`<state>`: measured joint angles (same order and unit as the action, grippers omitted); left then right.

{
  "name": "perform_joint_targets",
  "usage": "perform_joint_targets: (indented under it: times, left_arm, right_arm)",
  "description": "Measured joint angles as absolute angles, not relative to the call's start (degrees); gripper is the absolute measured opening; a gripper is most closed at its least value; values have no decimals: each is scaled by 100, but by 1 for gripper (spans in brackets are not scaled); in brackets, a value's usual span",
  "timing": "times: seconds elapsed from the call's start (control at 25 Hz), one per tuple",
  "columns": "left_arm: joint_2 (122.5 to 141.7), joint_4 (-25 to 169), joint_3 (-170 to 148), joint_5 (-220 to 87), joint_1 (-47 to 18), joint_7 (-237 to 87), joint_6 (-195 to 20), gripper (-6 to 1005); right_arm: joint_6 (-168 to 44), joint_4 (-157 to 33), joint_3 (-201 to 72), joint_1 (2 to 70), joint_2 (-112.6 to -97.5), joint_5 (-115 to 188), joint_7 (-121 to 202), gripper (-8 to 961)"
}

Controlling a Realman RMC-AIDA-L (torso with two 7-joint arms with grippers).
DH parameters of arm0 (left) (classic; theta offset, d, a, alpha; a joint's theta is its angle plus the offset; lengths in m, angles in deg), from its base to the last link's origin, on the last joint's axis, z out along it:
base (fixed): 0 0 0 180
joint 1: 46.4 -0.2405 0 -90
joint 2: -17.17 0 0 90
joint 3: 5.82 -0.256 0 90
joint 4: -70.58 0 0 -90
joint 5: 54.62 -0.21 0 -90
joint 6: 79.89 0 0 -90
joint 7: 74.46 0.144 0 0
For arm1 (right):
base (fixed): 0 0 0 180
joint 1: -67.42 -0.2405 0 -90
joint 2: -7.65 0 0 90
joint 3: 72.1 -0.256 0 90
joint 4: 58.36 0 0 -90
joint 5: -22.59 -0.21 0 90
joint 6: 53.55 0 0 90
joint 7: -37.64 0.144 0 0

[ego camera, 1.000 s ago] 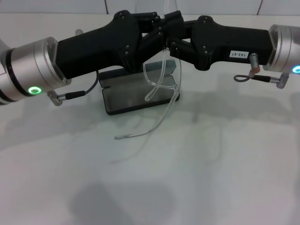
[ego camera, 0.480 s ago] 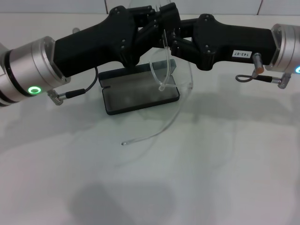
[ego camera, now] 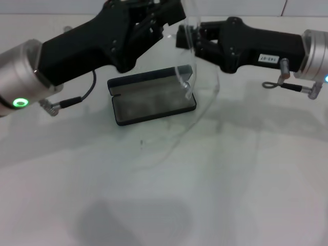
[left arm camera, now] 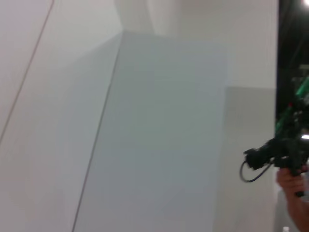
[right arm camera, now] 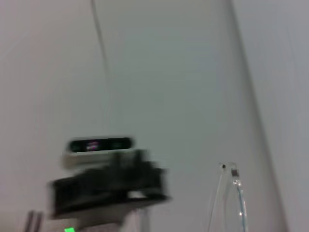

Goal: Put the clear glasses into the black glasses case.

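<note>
One thin clear arm (ego camera: 177, 145) reaches out beyond the black glasses case. My left gripper needs to fold the arm against the frame (ego camera: 180, 77) before the glasses go in.
The clear glasses (ego camera: 191, 57) hang in the air above the black glasses case (ego camera: 154, 102), which lies open on the white table with its grey lining up. My left gripper (ego camera: 171, 10) reaches in from the left and is clear of the glasses, having let go of them. Just below it, my right gripper (ego camera: 185, 40) comes from the right and is shut on the frame. One thin clear arm trails down to the table in front of the case. Part of the glasses (right arm camera: 235, 193) shows in the right wrist view. The left wrist view shows neither glasses nor case.
The white table (ego camera: 230, 179) stretches toward me in front of the case. A person's hand with a black device (left arm camera: 285, 159) appears far off in the left wrist view. The right wrist view looks back at the robot's left wrist camera (right arm camera: 99, 145).
My left gripper has risen up and back, moving away from the glasses, which stay with the right gripper. The right gripper shifted slightly. The case stayed put.
</note>
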<state>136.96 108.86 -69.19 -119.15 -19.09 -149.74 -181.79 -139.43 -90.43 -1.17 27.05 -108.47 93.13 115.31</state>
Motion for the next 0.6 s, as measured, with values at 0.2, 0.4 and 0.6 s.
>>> perform_joint_targets:
  times: [0.2, 0.4, 0.6]
  left_arm:
    - [13708, 10876, -6995, -11784, -2140, -14431, -18811, 99]
    - [13679, 10884, -7499, -11728, -2238, -13984, -19199, 99]
    - [13669, 10845, -7651, -11813, -2156, -13863, -19189, 99]
  right_arm:
    - [-13593, -9033, -127, 2964, -10850, 8612, 11525, 124]
    - [-13751, -9042, -104, 3267, -10852, 7528, 11303, 124]
    - [-14132, -8860, -84, 3330, -10854, 6751, 11087, 124]
